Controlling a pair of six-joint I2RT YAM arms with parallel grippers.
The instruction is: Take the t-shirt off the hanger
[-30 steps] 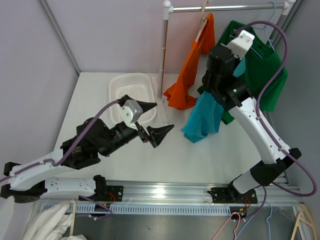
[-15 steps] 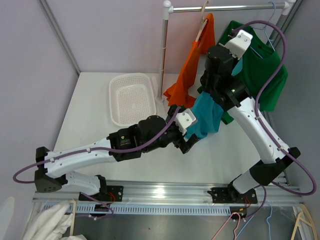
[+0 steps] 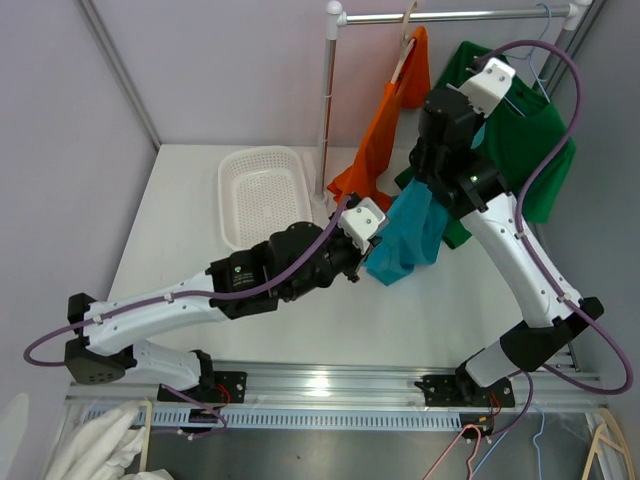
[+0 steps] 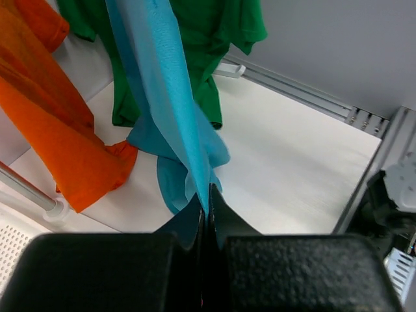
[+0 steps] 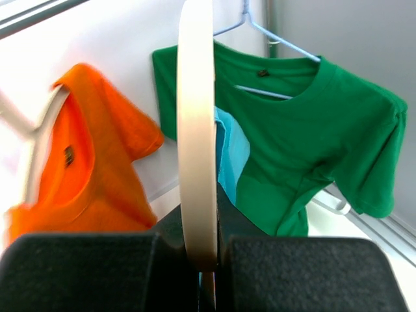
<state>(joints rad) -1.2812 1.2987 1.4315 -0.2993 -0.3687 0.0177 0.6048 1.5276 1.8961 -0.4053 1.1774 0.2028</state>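
The blue t-shirt stretches taut point(image 4: 170, 68) from my left gripper to the cream hanger, so next my left gripper eases back while my right gripper swings the hanger clear point(image 5: 197, 130).
A blue t-shirt point(image 3: 410, 235) hangs from a cream hanger point(image 5: 197, 130) in front of the clothes rack, its lower end just above the table. My right gripper point(image 5: 201, 198) is shut on the hanger's curved bar and holds it up, with the blue t-shirt point(image 5: 231, 153) just behind it. My left gripper point(image 4: 205, 192) is shut on the side edge of the blue t-shirt point(image 4: 162, 84). In the top view the left gripper point(image 3: 362, 262) sits at the shirt's left side. The hanger's hook is hidden.
An orange t-shirt point(image 3: 385, 140) and a green t-shirt point(image 3: 525, 140) hang from the rack rail point(image 3: 450, 15) right behind the blue one. The rack post point(image 3: 328, 110) stands next to a white basket point(image 3: 262, 195) at the back left.
My left arm swung right from beside the basket to the blue t-shirt, and its open gripper shut on the shirt's side edge. The right arm barely moved.
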